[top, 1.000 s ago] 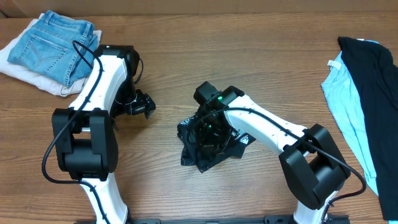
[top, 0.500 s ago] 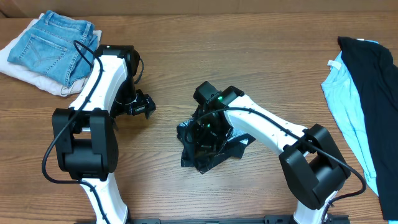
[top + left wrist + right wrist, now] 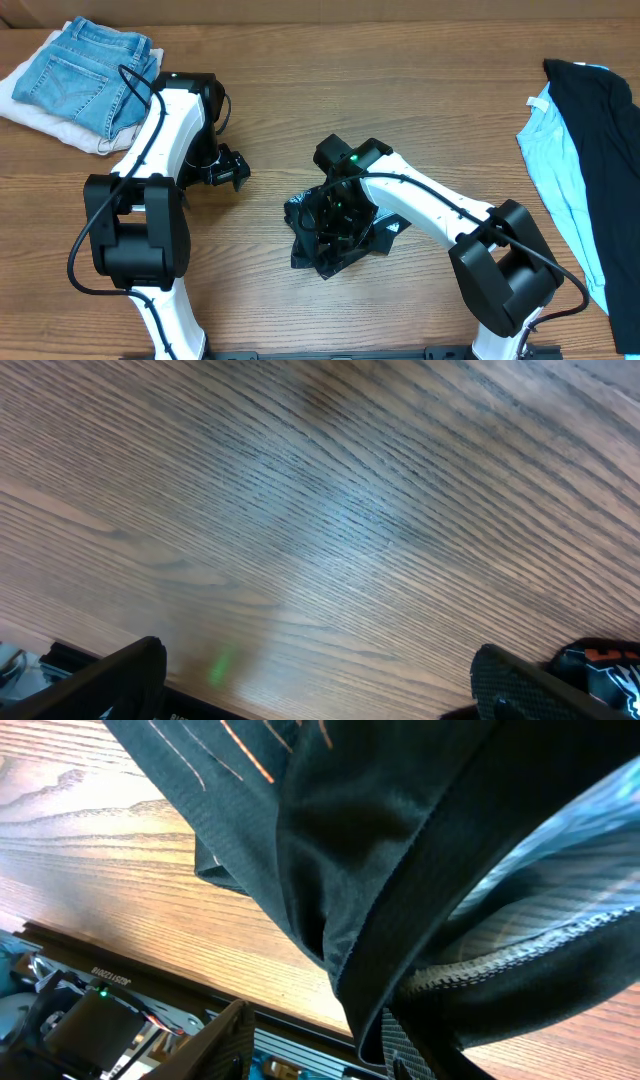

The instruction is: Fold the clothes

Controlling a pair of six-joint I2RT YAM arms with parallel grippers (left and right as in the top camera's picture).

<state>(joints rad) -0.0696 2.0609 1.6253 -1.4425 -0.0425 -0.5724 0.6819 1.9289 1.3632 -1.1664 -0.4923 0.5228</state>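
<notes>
I should use my left gripper to take the printed edge [image 3: 612, 672] on its own side and pull the jersey over before I fold it, because I see the black jersey crumpled [image 3: 338, 258] under my right gripper.
The black jersey [image 3: 303, 252] with thin orange lines lies crumpled in a small heap at the table's middle. My right gripper [image 3: 335, 215] hovers right over the heap. In the right wrist view the jersey [image 3: 400, 840] fills most of the picture and a hemmed fold hangs against one of the fingers [image 3: 405, 1055]. The right gripper [image 3: 318, 1045] stands open, with a gap between the other finger and the cloth. My left gripper [image 3: 232, 168] is to the left of the heap, over bare wood. In its wrist view the left gripper [image 3: 320, 690] is wide open and holds nothing.
Blue jeans [image 3: 85, 70] lie folded on a white cloth [image 3: 30, 112] at the back left. A plain black garment [image 3: 600, 130] and a light blue one [image 3: 552, 175] lie spread along the right edge. The table front edge shows under the right wrist.
The right gripper's jaws have parted from shut to open over the jersey, and its wrist has shifted slightly. The left arm has not moved.
</notes>
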